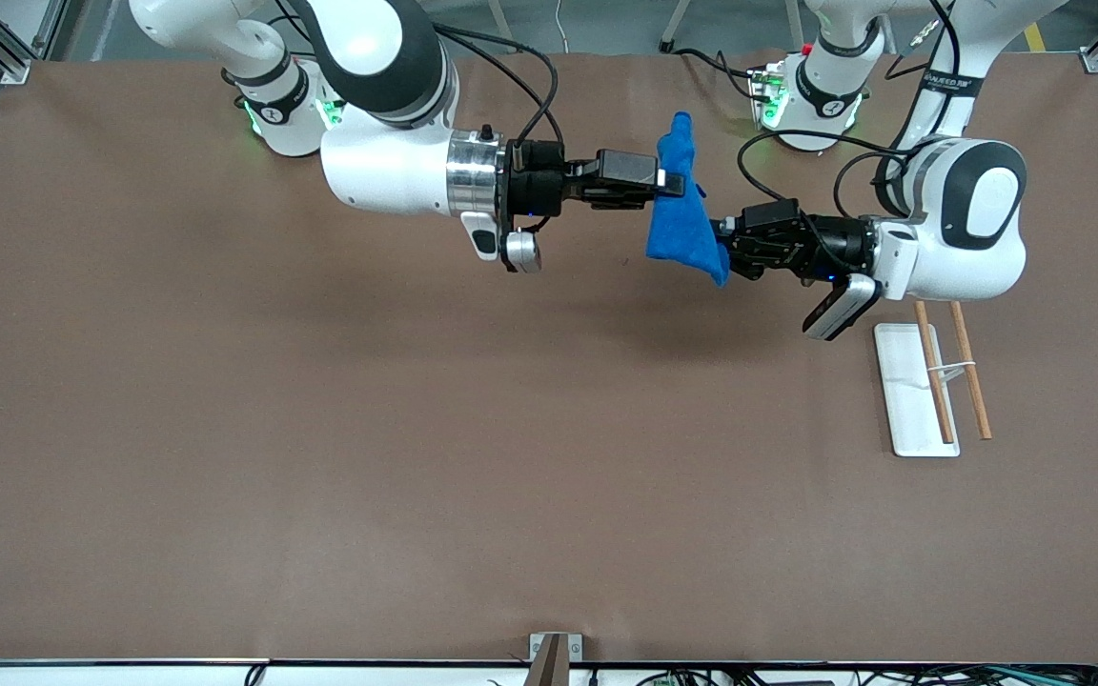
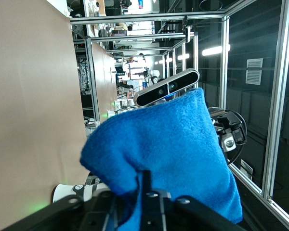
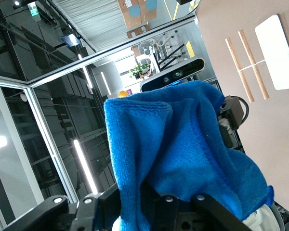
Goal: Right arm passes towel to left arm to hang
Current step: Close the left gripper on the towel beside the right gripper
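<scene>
My right gripper should open and move away, since both my grippers are pinching the towel (image 1: 682,223), before my left gripper takes it to the wooden rods (image 1: 934,377).
The bright blue towel (image 1: 678,224) hangs in the air between the two arms, over the part of the table close to the bases. My right gripper (image 1: 671,181), on the arm with the silver collar, is shut on the towel's upper part. My left gripper (image 1: 722,246) is shut on its lower edge from the left arm's end. In the left wrist view the towel (image 2: 173,139) fills the middle, pinched in my left gripper (image 2: 132,192). The right wrist view shows the towel (image 3: 183,144) folded through my right gripper (image 3: 135,192).
A flat white base (image 1: 900,357) with two wooden rods (image 1: 973,376) joined by a thin white wire lies at the left arm's end of the table, nearer the front camera than the left gripper. The right wrist view shows the base (image 3: 277,53) too. Brown tabletop (image 1: 416,429) surrounds it.
</scene>
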Motion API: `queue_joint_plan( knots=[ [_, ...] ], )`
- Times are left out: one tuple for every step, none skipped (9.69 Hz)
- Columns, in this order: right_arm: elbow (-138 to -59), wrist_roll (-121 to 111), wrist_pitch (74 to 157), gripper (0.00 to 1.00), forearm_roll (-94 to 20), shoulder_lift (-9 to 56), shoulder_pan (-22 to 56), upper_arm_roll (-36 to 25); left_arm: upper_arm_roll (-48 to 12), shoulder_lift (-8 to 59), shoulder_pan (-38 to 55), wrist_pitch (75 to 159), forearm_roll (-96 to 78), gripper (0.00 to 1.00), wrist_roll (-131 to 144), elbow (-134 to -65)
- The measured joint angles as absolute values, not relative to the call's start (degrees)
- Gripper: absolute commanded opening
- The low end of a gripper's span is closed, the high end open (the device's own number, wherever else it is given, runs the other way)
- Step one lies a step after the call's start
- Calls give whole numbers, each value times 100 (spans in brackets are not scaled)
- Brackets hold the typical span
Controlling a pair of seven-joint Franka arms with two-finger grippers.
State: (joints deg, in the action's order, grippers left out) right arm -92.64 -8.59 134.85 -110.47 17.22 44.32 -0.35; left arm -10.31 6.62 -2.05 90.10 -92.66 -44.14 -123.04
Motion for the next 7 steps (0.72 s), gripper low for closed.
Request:
queue_joint_plan(
  knots=[
    [-9264, -859, 13486, 3, -11047, 1723, 4432, -35, -1031, 662, -206, 9010, -9075, 0, -4404, -12300],
    [-9264, -859, 13489, 4, -11047, 1723, 4433, -35, -1029, 662, -208, 9010, -8966, 0, -4359, -12287],
    [-9265, -859, 13490, 12, -11047, 1724, 4434, -35, -1026, 662, -208, 9010, -8840, 0, -4253, -12242],
    [-9266, -859, 13495, 66, -11047, 1726, 4434, -35, -1018, 662, -209, 9014, -8612, 0, -4099, -12147],
    [-9277, -859, 13516, 100, -11047, 1733, 4434, -39, -1006, 662, -221, 9023, -8345, 0, -3858, -11995],
    [-9298, -870, 13658, 100, -10999, 1747, 4437, -45, -994, 661, -238, 9045, -8065, 0, -3611, -11830],
    [-9351, -901, 13917, 100, -10804, 1764, 4439, -48, -987, 661, -261, 9070, -7801, 0, -3422, -11692]
  ],
)
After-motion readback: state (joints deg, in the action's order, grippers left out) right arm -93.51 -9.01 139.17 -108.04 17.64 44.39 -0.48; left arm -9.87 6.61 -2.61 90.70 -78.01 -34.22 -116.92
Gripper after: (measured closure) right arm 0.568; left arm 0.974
